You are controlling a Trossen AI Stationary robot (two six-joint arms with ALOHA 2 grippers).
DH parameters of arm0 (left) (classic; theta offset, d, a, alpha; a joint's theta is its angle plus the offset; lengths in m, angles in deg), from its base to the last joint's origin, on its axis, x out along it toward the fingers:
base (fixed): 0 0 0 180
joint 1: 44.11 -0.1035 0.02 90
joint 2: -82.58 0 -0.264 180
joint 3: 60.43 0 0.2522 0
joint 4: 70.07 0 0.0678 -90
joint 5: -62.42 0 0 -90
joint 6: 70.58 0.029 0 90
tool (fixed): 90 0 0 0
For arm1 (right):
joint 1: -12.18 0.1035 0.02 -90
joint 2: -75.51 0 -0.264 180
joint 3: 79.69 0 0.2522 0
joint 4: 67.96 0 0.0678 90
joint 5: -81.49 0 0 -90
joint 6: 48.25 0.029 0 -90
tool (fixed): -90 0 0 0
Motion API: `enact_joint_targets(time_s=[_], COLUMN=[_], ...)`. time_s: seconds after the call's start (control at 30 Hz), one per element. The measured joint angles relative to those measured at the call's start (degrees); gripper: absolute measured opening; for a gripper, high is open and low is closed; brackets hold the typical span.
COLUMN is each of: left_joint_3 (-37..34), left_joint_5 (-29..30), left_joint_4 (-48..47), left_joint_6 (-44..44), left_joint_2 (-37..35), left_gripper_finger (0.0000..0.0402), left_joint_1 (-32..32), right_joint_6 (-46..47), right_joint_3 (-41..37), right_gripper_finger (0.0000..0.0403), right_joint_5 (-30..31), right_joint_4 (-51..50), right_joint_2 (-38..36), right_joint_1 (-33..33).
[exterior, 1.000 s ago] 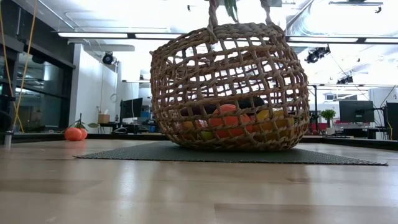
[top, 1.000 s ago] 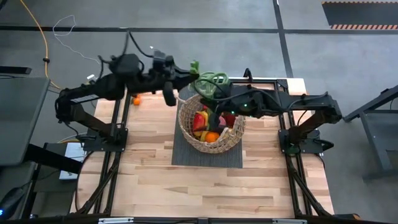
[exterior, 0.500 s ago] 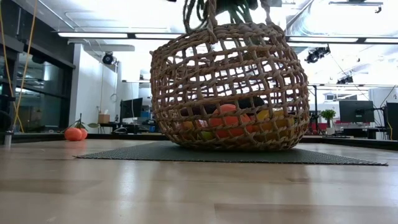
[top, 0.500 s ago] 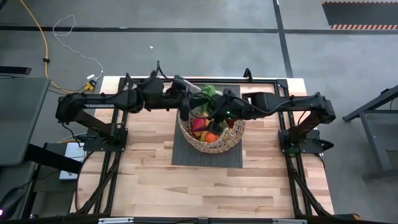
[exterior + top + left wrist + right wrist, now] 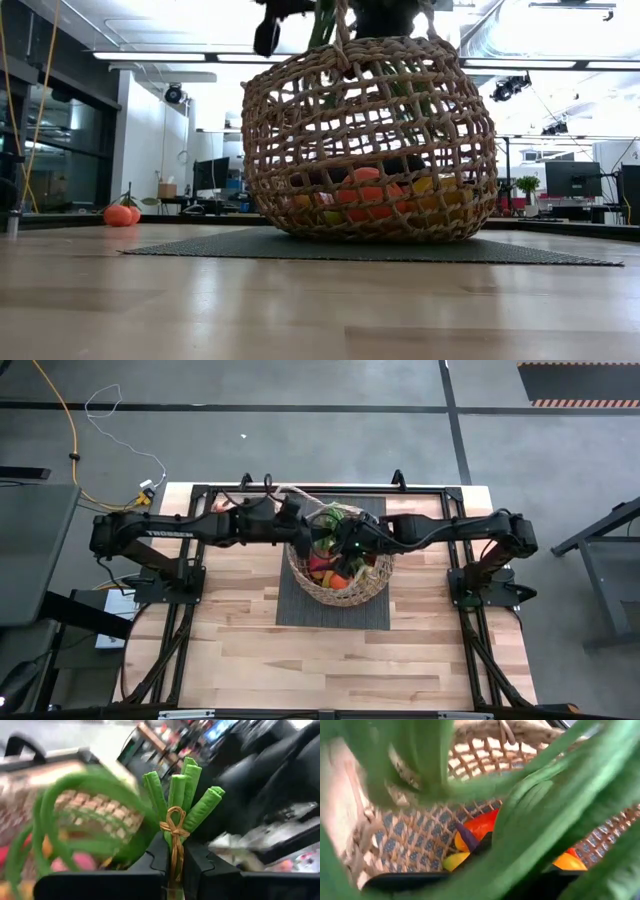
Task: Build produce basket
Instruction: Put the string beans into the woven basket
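Observation:
Green bean stalks (image 5: pixel 532 832) loop over the robot's right gripper, so the left gripper should hold the bundle at the basket's rim (image 5: pixel 291 564) while the right gripper tucks the stalks inside.
The round tan wicker basket (image 5: pixel 340 588) (image 5: pixel 370 140) stands on a dark mat and holds a red pepper (image 5: pixel 485 825), a purple eggplant (image 5: pixel 467 837), orange and yellow fruit. My left gripper (image 5: pixel 303 532) (image 5: pixel 175 854) is over the basket's left rim, shut on the bundle of green bean stalks (image 5: pixel 330 522) (image 5: pixel 182 795). The stalks reach down inside the basket (image 5: pixel 405 85). My right gripper (image 5: pixel 350 546) is over the basket's middle, with green stalks filling its wrist view (image 5: pixel 545 805). My left gripper pinches the green bean bundle between its two fingers (image 5: pixel 156 856), right at the tan raffia tie (image 5: pixel 175 827) near the cut ends. It comes from the table's left, over the basket rim. The cut ends stick out past the fingers, and the long stalks (image 5: pixel 55 815) loop away into the basket.
The dark mat (image 5: pixel 290 608) (image 5: pixel 300 247) lies under the basket on the wooden table. Two small oranges (image 5: pixel 121 214) sit on the table toward its far left. Bare wood (image 5: pixel 330 660) spreads over the near half of the table.
My left gripper has carried the bean bundle from the far-left side of the basket toward the front and down, to the basket's mouth. The stalks, earlier above the rim, now reach inside the basket. The basket has stayed in place.

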Motion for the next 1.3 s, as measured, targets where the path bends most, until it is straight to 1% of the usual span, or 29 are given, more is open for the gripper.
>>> enact_joint_targets(time_s=[0.27,0.4,0.53,0.67,0.77,1.0,1.23,1.3], left_joint_3=[-5.7,-6.3,-6.2,-6.2,-6.2,-6.3,-4.2,-4.2], left_joint_5=[0.4,0.3,-0.9,-4.5,-5.9,-6.1,-6.9,-6.9], left_joint_4=[0.2,0.4,0.5,0.2,0.6,1.4,1.3,0.1], left_joint_6=[-4.3,-4.6,-4.6,-5.1,-5.9,-6.1,-5.9,-5.9], left_joint_2=[0.6,1.9,4.2,6.9,8.0,7.6,7.5,7.4], left_gripper_finger=[0.0008,0.0008,0.0007,0.0007,0.0007,0.0012,0.0012,0.0012], left_joint_1=[0.0,0.0,0.0,0.0,0.2,0.1,0.6,0.8], right_joint_6=[1.4,1.5,2.8,5.2,6.4,6.4,4.8,4.3], right_joint_3=[-0.6,-0.6,-0.6,-0.6,-0.6,-0.3,2.2,2.8], right_gripper_finger=[0.0004,0.0004,0.0004,0.0004,0.0004,0.0004,0.0004,0.0004], right_joint_5=[-5.5,-7.6,-10.2,-10.6,-13.2,-13.0,-12.9,-12.9], right_joint_4=[-0.9,-1.7,-2.9,-3.9,-4.5,-4.6,-5.3,-6.5], right_joint_2=[0.2,0.8,1.8,2.3,2.4,2.5,2.5,2.5], right_joint_1=[-2.9,-3.7,-4.3,-4.5,-4.8,-4.7,-4.7,-4.7])
